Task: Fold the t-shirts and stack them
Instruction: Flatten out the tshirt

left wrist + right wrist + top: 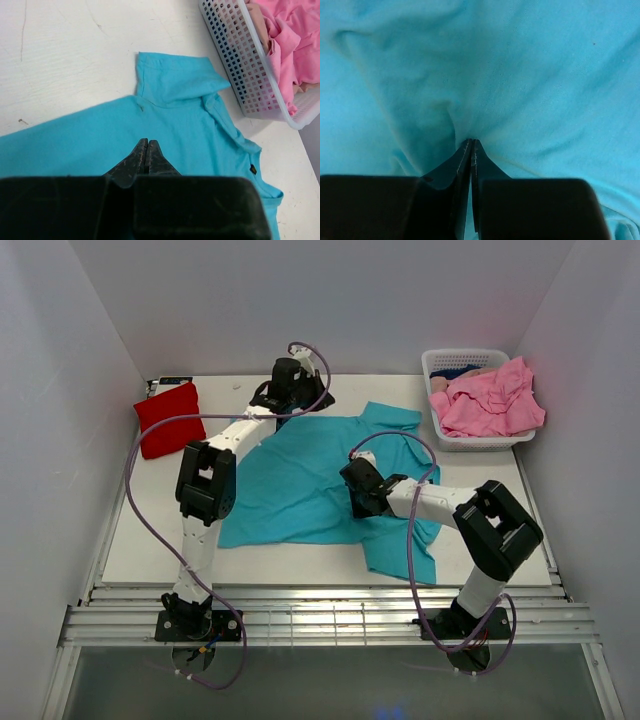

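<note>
The teal t-shirt's far sleeve is lying creased over its shoulder [412, 431] next to the basket. My right gripper should leave the middle of the t-shirt and pull the sleeve straight [394, 415].
A teal t-shirt [300, 480] lies spread out in the middle of the table, one sleeve [172, 75] folded up at its far edge. My left gripper [296, 405] [148, 142] hovers over the shirt's back edge, jaws shut, with smooth cloth beyond the tips and nothing seen between them. My right gripper [357, 502] [471, 142] is down on the shirt's right half, shut on a pinch of the teal t-shirt [545, 75]; wrinkles run into its tips. A folded red t-shirt [167, 418] rests at the back left. Pink t-shirts [490, 400] [295, 40] are heaped in the basket.
A white slotted basket [470, 440] [235, 70] stands at the back right corner, close to the teal shirt's sleeve. White walls close in the table on three sides. The arms' bases and a slatted rail run along the near edge.
</note>
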You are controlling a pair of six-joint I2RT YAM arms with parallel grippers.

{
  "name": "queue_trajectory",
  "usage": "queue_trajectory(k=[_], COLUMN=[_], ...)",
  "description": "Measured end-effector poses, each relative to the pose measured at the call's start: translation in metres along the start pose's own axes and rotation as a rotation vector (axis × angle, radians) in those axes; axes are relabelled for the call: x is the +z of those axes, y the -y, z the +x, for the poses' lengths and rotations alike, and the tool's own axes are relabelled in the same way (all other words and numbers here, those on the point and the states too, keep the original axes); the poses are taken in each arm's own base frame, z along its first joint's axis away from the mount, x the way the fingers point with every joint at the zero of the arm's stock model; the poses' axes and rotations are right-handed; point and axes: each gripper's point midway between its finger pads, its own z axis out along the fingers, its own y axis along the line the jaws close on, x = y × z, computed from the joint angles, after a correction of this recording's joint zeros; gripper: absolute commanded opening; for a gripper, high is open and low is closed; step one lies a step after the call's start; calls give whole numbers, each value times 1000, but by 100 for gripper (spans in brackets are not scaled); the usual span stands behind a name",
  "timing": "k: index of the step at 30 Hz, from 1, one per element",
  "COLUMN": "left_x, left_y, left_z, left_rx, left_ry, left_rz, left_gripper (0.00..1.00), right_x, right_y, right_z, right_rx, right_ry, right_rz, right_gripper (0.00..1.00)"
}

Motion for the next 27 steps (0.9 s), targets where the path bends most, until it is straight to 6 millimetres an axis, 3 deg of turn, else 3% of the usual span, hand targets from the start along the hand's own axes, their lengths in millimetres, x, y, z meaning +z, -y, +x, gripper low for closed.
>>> queue_trajectory(k=[6, 11, 13, 16, 18, 20, 23, 27], left_x=[11, 12, 13, 12, 14, 20, 36, 60], left_y=[-7, -8, -5, 3, 12, 23, 34, 33], left_z=[12, 17, 17, 16, 13, 7, 2, 26], left_rx=[-8, -13, -10, -17, -20, -23, -21, -61], left_ry=[-27, -44, -37, -39, -30, -23, -15, -60], left_rz=[1, 5, 24, 67, 117, 180, 273, 358], left_gripper=[0, 0, 0, 0, 0, 0, 0, 0], right_x=[-11, -27, -36, -54, -64, -70, -75, -87], right_y=[-17, -10, -8, -9, 2, 17, 44, 58], right_z=[17, 18, -5, -69, -110, -135, -146, -146], right_rx=[-7, -43, -49, -2, 53, 96, 135, 153], right_ry=[-28, -71, -36, 91, 172, 228, 254, 284], right_rz=[-13, 56, 81, 79, 87, 105, 163, 198], right_gripper=[8, 8, 9, 8, 8, 8, 8, 8])
